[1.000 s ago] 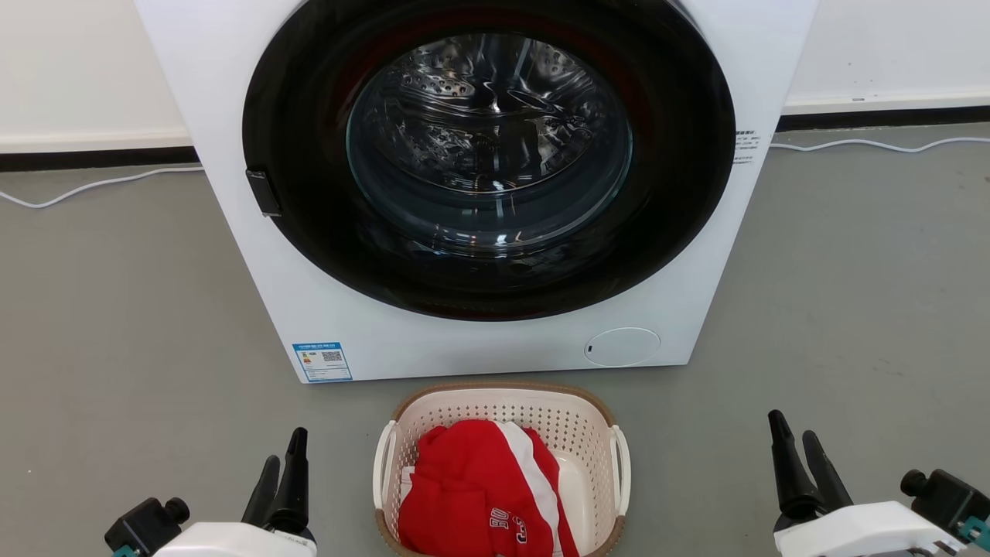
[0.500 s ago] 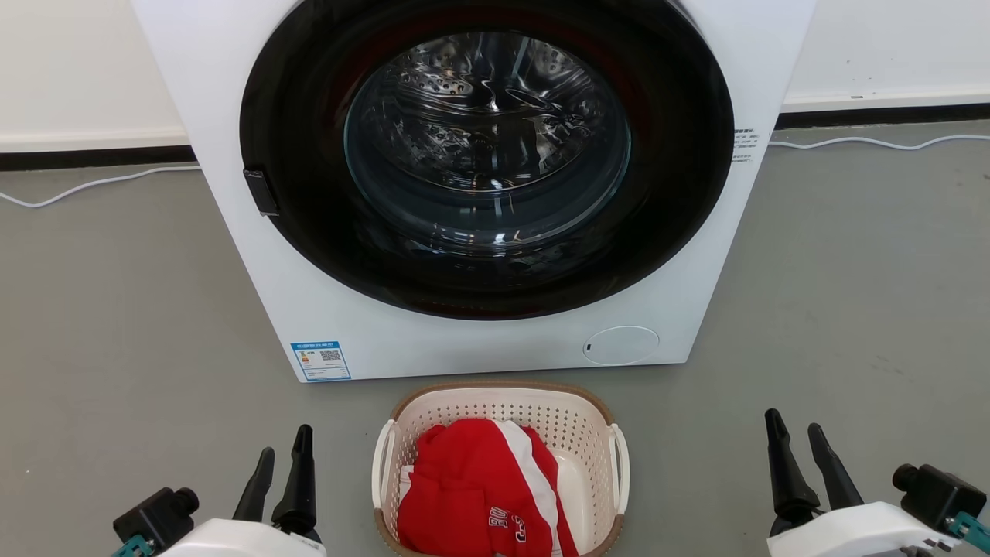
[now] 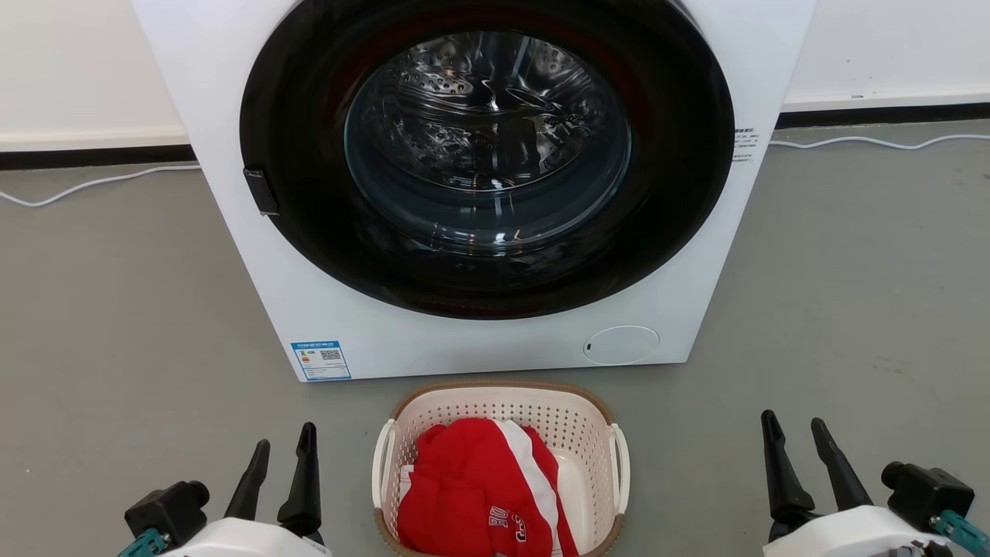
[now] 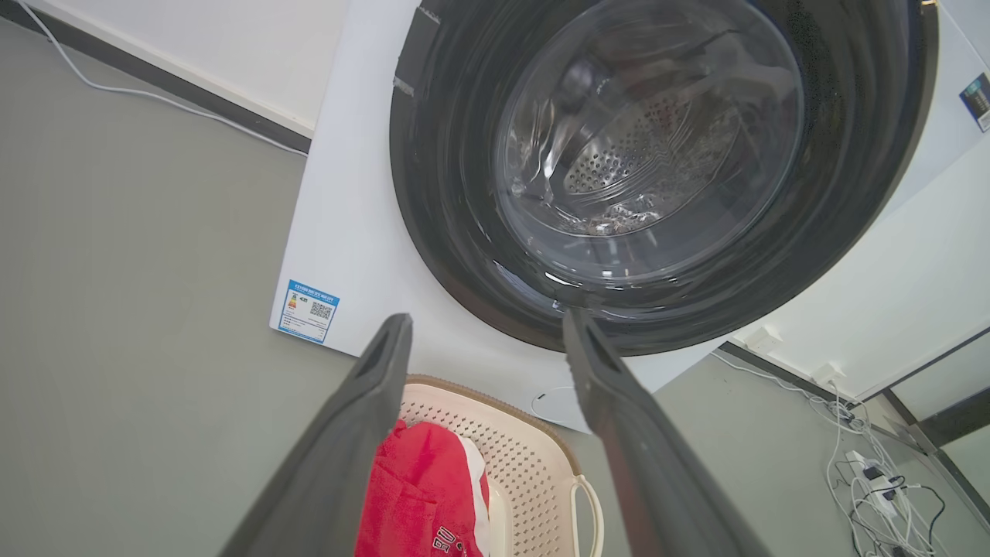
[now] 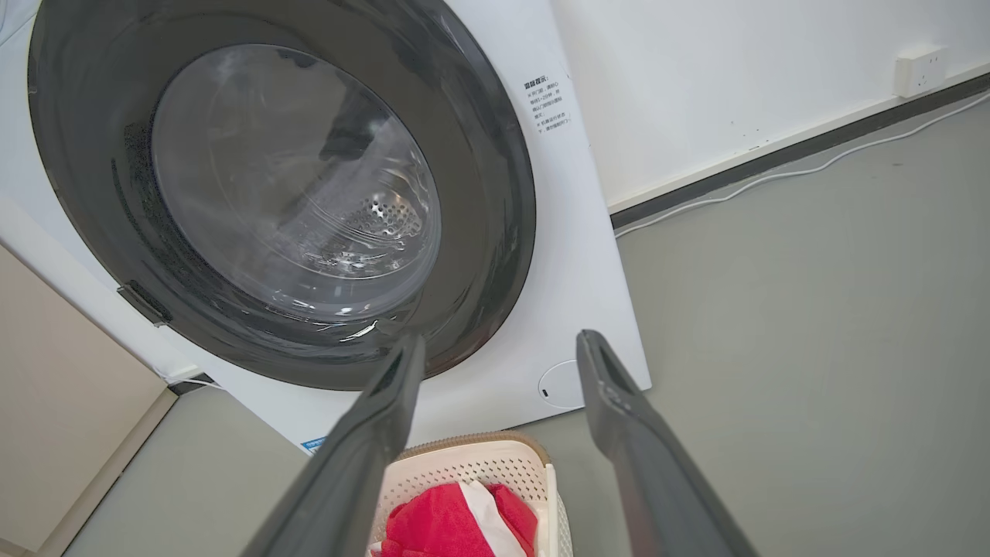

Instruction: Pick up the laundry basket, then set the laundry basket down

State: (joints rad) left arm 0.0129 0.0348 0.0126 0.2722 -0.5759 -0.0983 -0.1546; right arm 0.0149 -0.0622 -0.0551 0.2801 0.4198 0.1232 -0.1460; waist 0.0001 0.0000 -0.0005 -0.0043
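The laundry basket (image 3: 501, 472) has white loop handles (image 3: 382, 463) facing each other across its rim, so it will stay level when the robot lifts it with both grippers.
The laundry basket (image 3: 503, 404) is cream-white and perforated, with brown rim trim. It stands on the grey floor just before the washing machine and holds a red and white garment (image 3: 479, 487). White loop handles stick out on both its sides. My left gripper (image 3: 285, 436) hovers open to the basket's left, empty. My right gripper (image 3: 793, 423) hovers open further off to the basket's right, also empty. From the left wrist the basket (image 4: 526, 456) lies between and below my fingers (image 4: 371, 387). In the right wrist view the basket (image 5: 479, 464) sits at the bottom.
A big white washing machine (image 3: 340, 309) with a closed round dark glass door (image 3: 487, 147) rises right behind the basket. White cables (image 3: 85, 186) run along the wall's base on both sides. A power strip with plugs (image 4: 874, 472) lies to the machine's side.
Both grippers' fingers have opened wider. The basket has stayed in place.
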